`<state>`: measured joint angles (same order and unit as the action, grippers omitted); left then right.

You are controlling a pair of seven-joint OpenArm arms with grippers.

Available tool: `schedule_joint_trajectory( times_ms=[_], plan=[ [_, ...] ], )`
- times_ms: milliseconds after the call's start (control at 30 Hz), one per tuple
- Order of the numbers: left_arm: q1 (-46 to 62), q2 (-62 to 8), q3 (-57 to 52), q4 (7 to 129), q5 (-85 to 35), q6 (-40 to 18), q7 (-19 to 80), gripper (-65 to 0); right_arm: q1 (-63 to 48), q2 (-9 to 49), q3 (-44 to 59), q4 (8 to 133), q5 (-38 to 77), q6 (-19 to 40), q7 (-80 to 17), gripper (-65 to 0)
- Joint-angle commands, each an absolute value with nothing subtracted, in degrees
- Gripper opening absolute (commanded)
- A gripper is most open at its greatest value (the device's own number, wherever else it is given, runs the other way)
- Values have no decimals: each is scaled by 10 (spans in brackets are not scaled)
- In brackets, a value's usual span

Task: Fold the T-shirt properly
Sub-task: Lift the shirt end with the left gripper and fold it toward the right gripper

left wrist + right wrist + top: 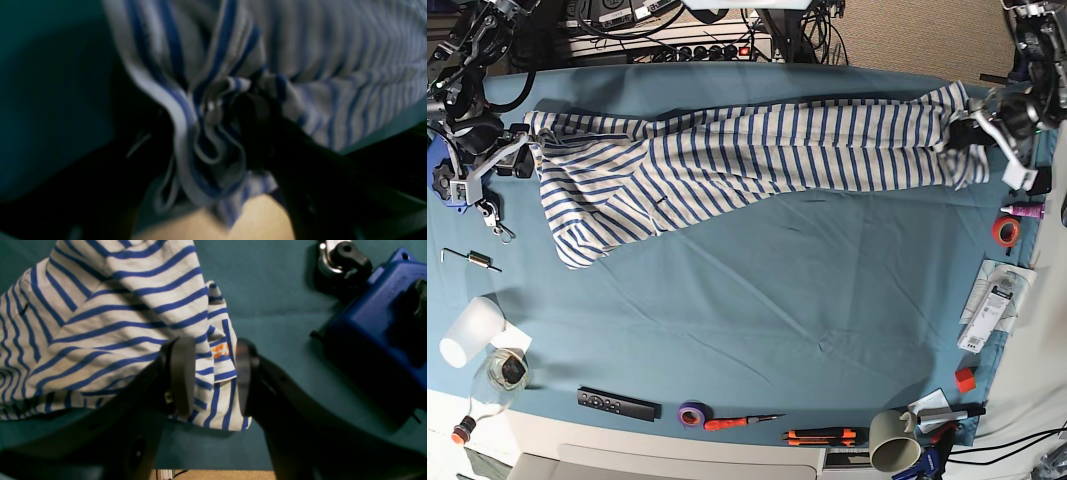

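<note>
My left gripper is still open around the T-shirt's long end point(968, 167), far from my right gripper, so my left gripper should close on that end next and then bring it toward the T-shirt's middle point(802, 150).
The T-shirt point(757, 160), white with thin blue stripes, lies stretched out along the far side of the teal table cloth point(757, 300). At the base view's right end my left gripper point(972, 130) is shut on it. The left wrist view shows the T-shirt point(333, 66) bunched in folds between the dark fingers of the left gripper point(206, 133). At the base view's left end is my right gripper point(525, 150). In the right wrist view the right gripper point(212, 375) is open and empty above the end of the T-shirt point(116, 316) near a small orange mark, with the hem lying on the table.
A blue clamp body point(377, 340) sits close to the right gripper. An orange tape roll point(1005, 230) and a packet point(992, 300) lie at the right edge. Along the near edge are a white cup point(467, 330), a remote point(615, 403), a purple tape roll point(692, 413) and a mug point(892, 440).
</note>
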<state>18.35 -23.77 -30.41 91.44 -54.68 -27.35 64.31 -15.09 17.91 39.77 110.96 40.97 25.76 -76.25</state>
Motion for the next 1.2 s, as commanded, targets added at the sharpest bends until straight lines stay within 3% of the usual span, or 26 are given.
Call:
schedule_joint_trajectory(
  times_ms=[0,133,267,533,867,1167],
  plan=[
    [190,-235,-278,904,-499,-267,684,-344,-147,190,402,1119,415,261,-750,-439],
    [190,-235,-236,904,-465,-237,686,-438,-147,190,402,1119,415,261,-751,-439],
    [190,-235,-235,905,-432,-236,687,-644,-147,190,402,1119,415,261,-751,-439],
    [189,-237,-236,950,-384,-199,725,-650,-144,190,402,1119,415,261,-746,-439],
    [193,-237,-328,1136,-382,-200,708,-650,-144,190,402,1119,415,261,-745,-439],
    [193,-235,-334,1198,-564,-302,717,-650,-144,189,402,1119,413,261,-736,-439]
  ],
)
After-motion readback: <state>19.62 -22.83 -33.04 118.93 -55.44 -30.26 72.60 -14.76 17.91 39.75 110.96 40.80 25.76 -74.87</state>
